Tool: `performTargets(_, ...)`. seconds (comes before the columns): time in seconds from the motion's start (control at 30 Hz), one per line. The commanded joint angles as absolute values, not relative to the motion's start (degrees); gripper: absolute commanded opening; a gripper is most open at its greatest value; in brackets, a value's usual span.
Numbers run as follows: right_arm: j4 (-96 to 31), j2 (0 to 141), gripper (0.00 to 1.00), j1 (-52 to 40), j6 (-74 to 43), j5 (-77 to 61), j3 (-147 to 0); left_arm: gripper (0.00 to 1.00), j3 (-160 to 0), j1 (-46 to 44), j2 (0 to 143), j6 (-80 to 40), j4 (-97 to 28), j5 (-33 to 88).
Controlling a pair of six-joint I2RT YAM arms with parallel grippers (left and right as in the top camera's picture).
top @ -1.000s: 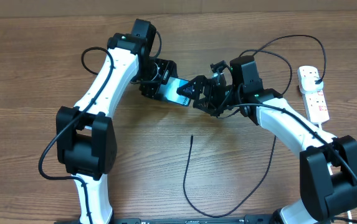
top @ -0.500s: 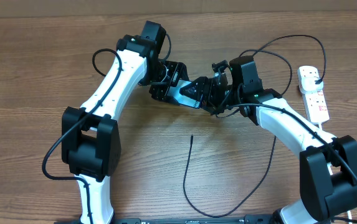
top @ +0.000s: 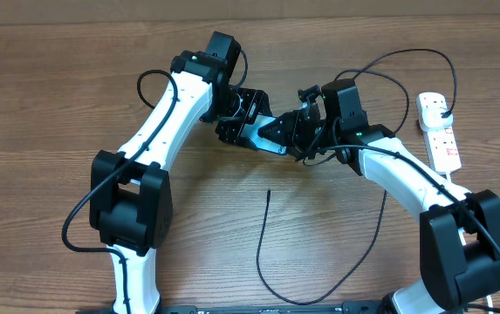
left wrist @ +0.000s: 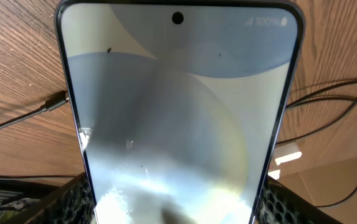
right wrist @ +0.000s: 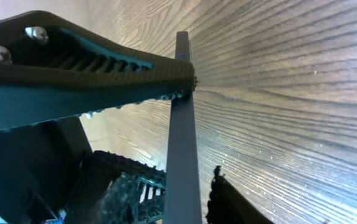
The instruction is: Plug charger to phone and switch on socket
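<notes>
My right gripper should hold the phone, since my left gripper spans the phone's long edges [left wrist: 288, 87], while my left gripper takes the loose end [left wrist: 178, 31] by its front and back sides.
The phone [left wrist: 178, 112] fills the left wrist view, screen lit pale, held off the table. My left gripper [top: 246, 125] is shut on its two long edges, a finger [left wrist: 72, 199] at each side. In the right wrist view the phone [right wrist: 182, 124] shows edge-on as a thin grey bar. It stands between the fingers of my right gripper [top: 290, 135], which is closing, with a narrow gap on one side. The charger [top: 263, 235] lies on the table with its tip [top: 268, 192] free. Its far end reaches the white socket [top: 440, 135] at the right.
The black cable loops near the table's front edge [top: 319, 296] and arcs behind the right arm [top: 407, 57]. The two arms meet over the middle of the wooden table [top: 40, 87]. A stretch of cable [left wrist: 16, 121] lies below the phone.
My left arm has carried the phone to the right, in between the right gripper's fingers. The right gripper's jaws have narrowed round the phone's thin edge. The charger has not moved.
</notes>
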State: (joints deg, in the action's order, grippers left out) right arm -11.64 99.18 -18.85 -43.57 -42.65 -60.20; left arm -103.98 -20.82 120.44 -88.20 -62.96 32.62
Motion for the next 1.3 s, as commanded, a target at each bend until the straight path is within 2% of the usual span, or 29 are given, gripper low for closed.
performTargets(0.0,-11.49,99.26,0.3,-19.07,-43.44,-41.78,-61.12,0.04,-105.58,-21.15,117.95,-88.95,-62.89,35.53)
performTargets(0.3,-11.49,99.26,0.15,-19.07,-43.44,-41.78,-61.12,0.04,-105.58,-21.15,117.95,-88.95,-62.89,35.64)
performTargets(0.67,-11.66,99.26,0.04,-19.07,-43.44,-41.78,-61.12,0.05,-105.58,-21.15,117.95,-88.92,-62.92,35.57)
performTargets(0.7,-11.66,99.26,0.04,-19.07,-43.44,-41.78,-61.12,0.11,-105.58,-21.15,117.95,-88.9,-62.92,35.55)
performTargets(0.73,-11.64,99.26,0.04,-19.07,-43.44,-41.78,-61.12,0.24,-105.58,-21.15,117.95,-88.9,-62.92,35.53)
performTargets(0.77,-11.64,99.26,0.04,-19.07,-43.44,-41.78,-61.12,0.4,-105.58,-21.15,117.95,-88.9,-62.92,35.48)
performTargets(0.8,-11.64,99.26,0.04,-19.07,-43.44,-41.78,-61.12,0.63,-105.58,-21.15,117.95,-88.73,-62.92,35.44)
performTargets(0.87,-11.66,99.26,0.04,-19.07,-43.44,-41.78,-61.12,0.94,-105.58,-21.15,117.95,-88.66,-62.96,35.44)
performTargets(0.9,-11.64,99.26,0.04,-19.05,-43.44,-41.8,-61.12,1.0,-105.58,-21.12,117.95,-88.33,-62.96,35.44)
performTargets(1.1,-11.64,99.26,0.04,-18.98,-43.42,-41.76,-61.12,1.0,-105.58,-20.69,117.95,-84.27,-62.94,35.44)
performTargets(1.27,-11.73,99.26,0.04,-18.37,-43.27,-41.12,-61.12,1.0,-105.58,-19.75,117.95,-74.98,-62.85,35.66)
